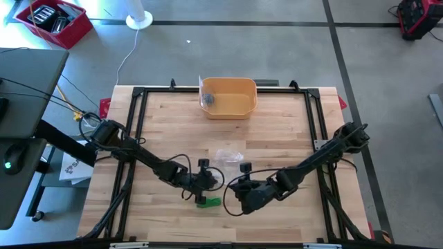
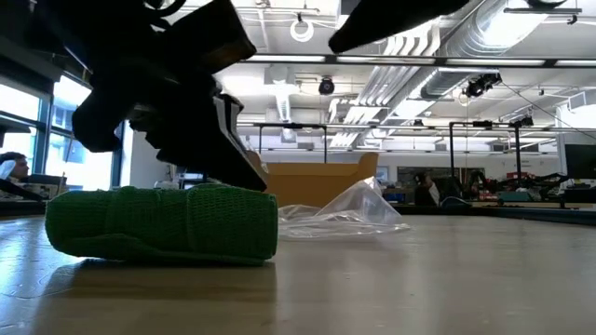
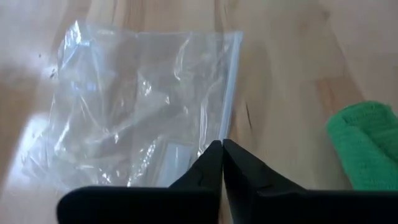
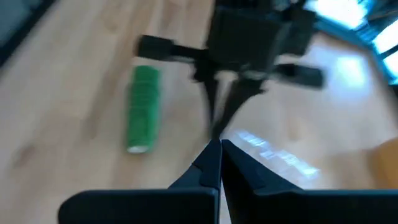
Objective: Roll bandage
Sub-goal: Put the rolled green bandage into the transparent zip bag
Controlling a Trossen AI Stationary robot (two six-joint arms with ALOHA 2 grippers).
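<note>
The clear bag's strip edge (image 3: 230, 87) is lying flat on the wood. Next, my right gripper lifts the strip edge's far corner (image 3: 237, 37) while my left gripper opens to grab the bag's raised edge.
The green bandage (image 1: 208, 202), a rolled bundle, lies on its side on the wooden table near the front edge; the low view shows it close up (image 2: 163, 223). Just behind it, my left gripper (image 3: 222, 144) is shut above the near corner of a clear plastic bag (image 3: 143, 99) that lies flat on the table. My right gripper (image 4: 221, 144) is shut and hovers above the table to the right of the bandage (image 4: 144, 106), pointing at the left gripper (image 4: 217, 127). It touches nothing. My left gripper hovers over the clear bag at the zip edge, near the corner (image 3: 221, 127). The fingers slant down from the table's left side. The bag lies crumpled on the table, not lifted. The bandage lies apart from this gripper.
A yellow bin (image 1: 228, 97) with a small grey thing inside stands at the table's far edge. A black frame (image 1: 138, 124) runs round the tabletop. Bare wood lies to the right of the bag and along the left side.
</note>
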